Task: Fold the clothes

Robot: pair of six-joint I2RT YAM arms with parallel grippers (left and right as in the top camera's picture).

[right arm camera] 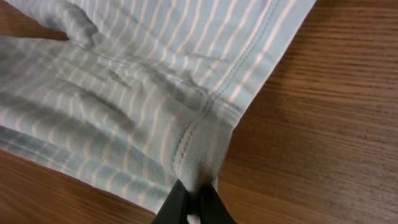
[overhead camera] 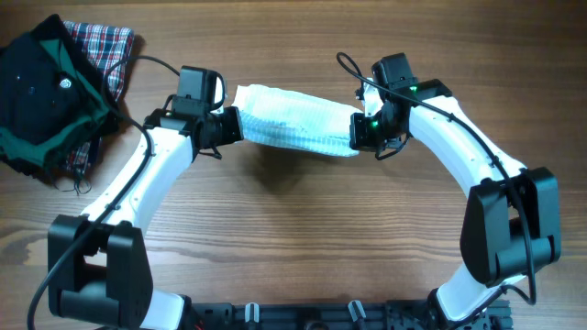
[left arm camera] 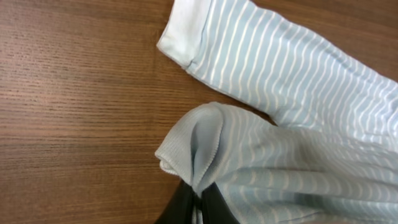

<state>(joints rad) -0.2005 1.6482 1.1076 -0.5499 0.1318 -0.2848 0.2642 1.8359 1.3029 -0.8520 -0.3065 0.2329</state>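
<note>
The garment's bunched fold [left arm camera: 194, 142] in my left gripper is short of the white cuff [left arm camera: 185, 32], so I should move the fold over to the cuff with my left gripper and let go of it there.
The clothes [overhead camera: 295, 124], a small pale-blue garment with fine white stripes, hang stretched between my two grippers above the wooden table. My left gripper [overhead camera: 229, 124] is shut on its left end; in the left wrist view the black jaws [left arm camera: 198, 198] pinch a bunched fold of the garment [left arm camera: 298, 93], with a white cuff above. My right gripper [overhead camera: 359, 131] is shut on the right end; in the right wrist view the jaws [right arm camera: 194, 200] clamp the cloth [right arm camera: 124, 93] at a stitched seam.
A black-and-green garment [overhead camera: 41, 92] lies piled at the far left corner on a red plaid cloth [overhead camera: 105, 41]. The wooden table [overhead camera: 303, 238] stretches bare in front of the arms.
</note>
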